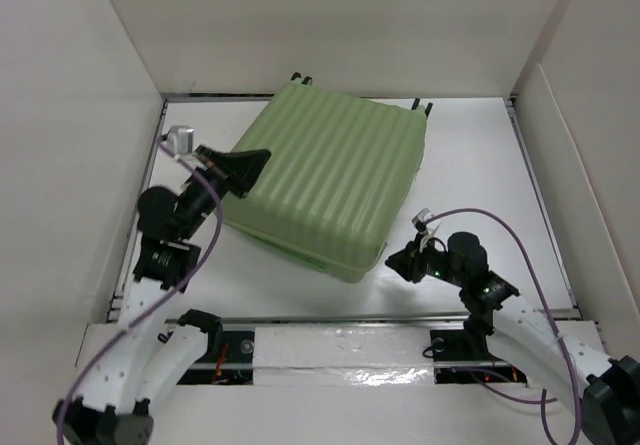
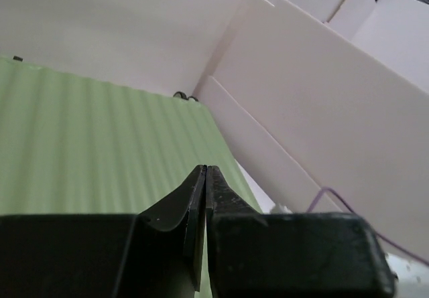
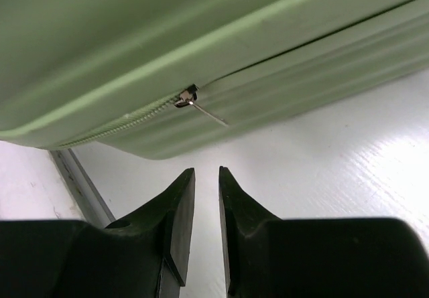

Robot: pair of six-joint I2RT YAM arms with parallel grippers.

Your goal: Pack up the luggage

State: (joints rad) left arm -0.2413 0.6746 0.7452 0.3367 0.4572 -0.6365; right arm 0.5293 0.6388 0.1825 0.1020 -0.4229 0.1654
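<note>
The zipper pull (image 3: 208, 114) hangs clear of the empty fingers of the robot's right gripper, so the right gripper should pinch it while the left gripper steadies the luggage's near side (image 1: 300, 248).
The luggage (image 1: 330, 175) is a light green ribbed suitcase lying flat and closed in the middle of the table, black wheels (image 1: 300, 78) at its far edge. My left gripper (image 1: 258, 161) is shut and empty, resting over the shell's left edge; in the left wrist view its tips (image 2: 206, 169) sit just above the green ribs (image 2: 87, 151). My right gripper (image 1: 396, 258) is low on the table beside the case's near right corner, jaws a narrow gap apart and empty (image 3: 206, 172). A metal zipper pull (image 3: 201, 109) hangs on the seam a short way ahead of it.
White walls (image 1: 330, 25) enclose the table on three sides, the right panel (image 1: 570, 165) close to the table edge. A metal rail (image 1: 330, 320) runs along the near edge. Purple cables (image 1: 520, 245) trail from both arms. A grey strip (image 3: 80, 187) shows by the case's corner.
</note>
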